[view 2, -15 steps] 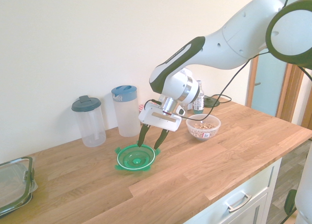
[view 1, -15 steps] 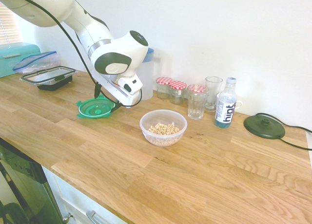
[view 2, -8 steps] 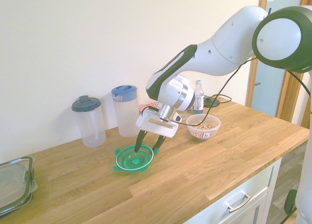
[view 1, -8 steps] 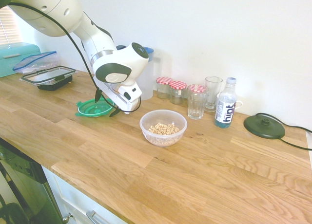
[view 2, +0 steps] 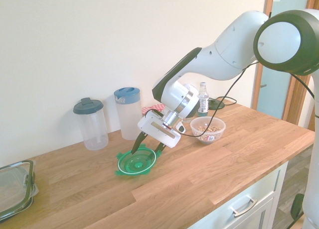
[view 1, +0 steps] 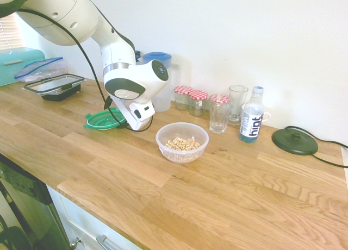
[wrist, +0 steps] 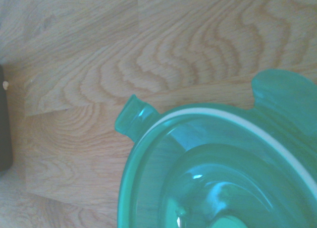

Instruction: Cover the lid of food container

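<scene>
The green lid (view 1: 105, 119) is lying with its white ring (wrist: 232, 117) turned up. I should expect a white handle hidden underneath when I flip the lid over.
The green lid (view 1: 102, 120) lies flat on the wooden counter, left of the food container (view 1: 182, 143), a clear round bowl with beige pieces in it. My gripper (view 2: 148, 148) is tilted low over the lid (view 2: 135, 162), open. Its dark fingers (view 2: 135, 144) straddle the lid's far edge, and nothing is held. The bowl (view 2: 208, 129) stands apart from the lid, beyond the gripper, uncovered. The wrist view shows the lid (wrist: 223, 173) up close, with a white ring and two tabs, on bare wood.
Two lidded pitchers (view 2: 128, 112) (view 2: 90, 123) stand by the wall behind the lid. Red-checked jars (view 1: 190, 98), glasses (view 1: 219, 113), a water bottle (view 1: 252, 119) and a black round base (view 1: 294, 141) line the wall near the bowl. A rectangular dark-rimmed container (view 1: 54, 86) sits far left.
The gripper has come down and tilted more steeply over the lid, its fingers now at the lid's edge. It stays open. The bowl has not moved.
</scene>
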`<move>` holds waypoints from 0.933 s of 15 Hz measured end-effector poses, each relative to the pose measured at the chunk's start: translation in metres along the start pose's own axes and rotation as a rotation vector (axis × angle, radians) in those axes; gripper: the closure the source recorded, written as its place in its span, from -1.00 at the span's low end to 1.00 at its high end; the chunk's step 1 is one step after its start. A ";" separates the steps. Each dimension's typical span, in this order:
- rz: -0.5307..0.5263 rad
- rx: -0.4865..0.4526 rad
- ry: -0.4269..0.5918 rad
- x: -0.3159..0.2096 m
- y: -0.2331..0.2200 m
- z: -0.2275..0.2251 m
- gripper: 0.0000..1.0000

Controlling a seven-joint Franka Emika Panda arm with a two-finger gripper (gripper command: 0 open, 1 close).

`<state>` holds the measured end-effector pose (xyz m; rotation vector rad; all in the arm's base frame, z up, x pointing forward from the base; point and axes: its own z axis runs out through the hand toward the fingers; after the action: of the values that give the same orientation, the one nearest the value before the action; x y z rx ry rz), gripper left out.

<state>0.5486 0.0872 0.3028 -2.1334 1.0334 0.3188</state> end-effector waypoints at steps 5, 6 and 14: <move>0.009 0.002 -0.005 0.003 0.010 0.002 1.00; 0.009 0.000 -0.005 0.003 0.012 0.002 1.00; 0.012 -0.018 -0.011 0.004 0.024 0.007 1.00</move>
<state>0.5336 0.0797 0.2833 -2.1397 1.0410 0.3470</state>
